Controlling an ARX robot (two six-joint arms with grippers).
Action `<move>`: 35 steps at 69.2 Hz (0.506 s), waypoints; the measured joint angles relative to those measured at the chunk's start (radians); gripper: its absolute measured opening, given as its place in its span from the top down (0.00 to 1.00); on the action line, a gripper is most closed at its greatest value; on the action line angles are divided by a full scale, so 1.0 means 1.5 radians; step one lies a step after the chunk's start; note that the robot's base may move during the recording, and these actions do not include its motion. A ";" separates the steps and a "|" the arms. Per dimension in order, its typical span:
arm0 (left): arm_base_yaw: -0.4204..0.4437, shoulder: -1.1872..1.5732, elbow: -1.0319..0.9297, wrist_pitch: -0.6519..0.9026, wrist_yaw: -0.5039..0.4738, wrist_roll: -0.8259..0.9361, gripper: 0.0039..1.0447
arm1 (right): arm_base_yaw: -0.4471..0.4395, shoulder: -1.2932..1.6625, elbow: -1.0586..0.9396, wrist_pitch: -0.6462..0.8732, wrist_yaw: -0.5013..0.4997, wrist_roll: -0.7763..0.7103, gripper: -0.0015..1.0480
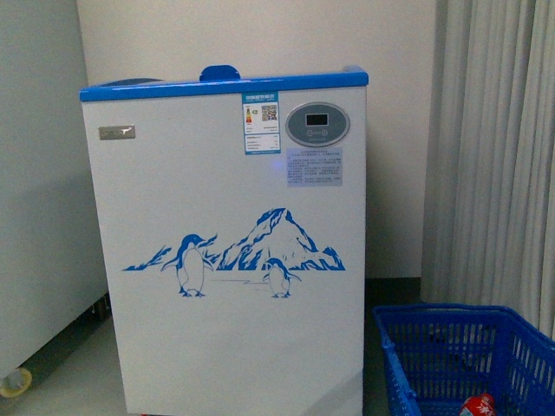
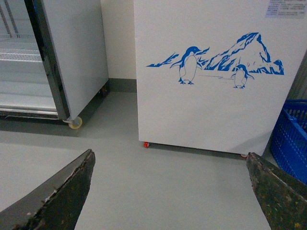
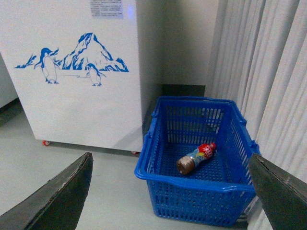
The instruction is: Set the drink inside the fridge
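I expect the fridge's lid to slide back when I push it with my left gripper, because a blue handle sticks up behind the fridge's top rim.
The fridge is a white chest freezer with a blue top rim, a penguin-and-mountain drawing and an oval display. It stands straight ahead in the front view and also shows in the left wrist view and the right wrist view. The drink, a bottle with a red label, lies on its side in a blue basket; a bit of it shows in the front view. My left gripper is open over bare floor. My right gripper is open, above and short of the basket.
A grey-white cabinet on castors stands left of the fridge, also seen in the front view. Pale curtains hang at the right, behind the basket. Grey floor lies in front of the fridge.
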 joint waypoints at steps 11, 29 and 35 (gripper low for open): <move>0.000 0.000 0.000 0.000 0.000 0.000 0.08 | 0.000 0.000 0.000 0.000 0.000 0.000 0.07; 0.000 0.000 0.000 0.000 0.000 0.000 0.08 | 0.000 0.000 0.000 0.000 0.000 0.000 0.07; 0.000 0.000 0.000 0.000 0.000 0.000 0.08 | 0.000 0.000 0.000 0.000 0.000 0.000 0.07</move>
